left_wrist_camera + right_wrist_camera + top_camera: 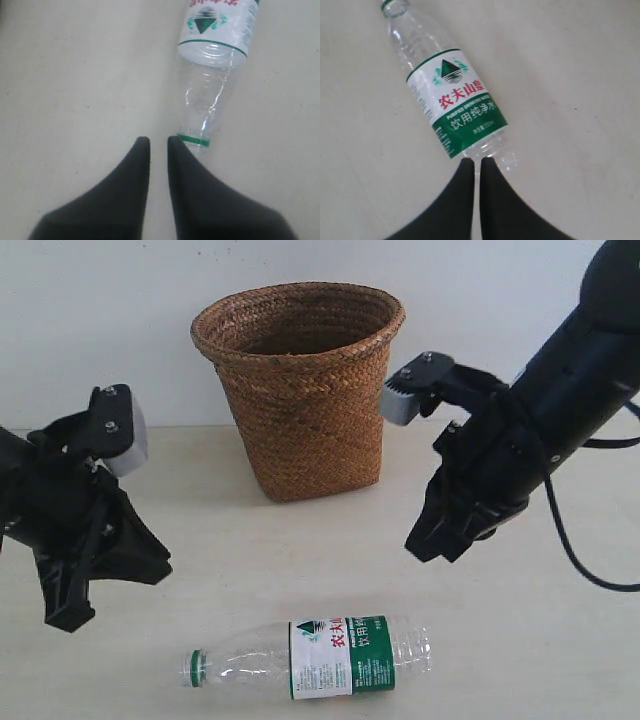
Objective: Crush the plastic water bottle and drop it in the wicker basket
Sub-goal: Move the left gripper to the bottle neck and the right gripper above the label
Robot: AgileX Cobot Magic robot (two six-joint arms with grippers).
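My left gripper is going down, and the plastic water bottle's narrow end (228,665) points toward it and lies free. I should now open my fingers and go down until they are on both sides of the green ring (197,668).
The plastic water bottle (320,658) lies on its side near the table's front edge, uncrushed, with its uncapped, green-ringed neck (195,668) pointing left. The wicker basket (300,390) stands upright at the back centre. My left gripper (68,615) hovers left of the bottle. In the left wrist view its tips (158,142) are close together and hold nothing, just short of the open neck (194,140). My right gripper (425,545) hangs above and right of the bottle. Its narrow-gapped tips (480,162) sit over the bottle's (452,102) base end, empty.
The pale table (200,520) runs from the basket to the bottle. A white wall (100,320) stands behind the basket. A black cable (575,555) trails from the right arm.
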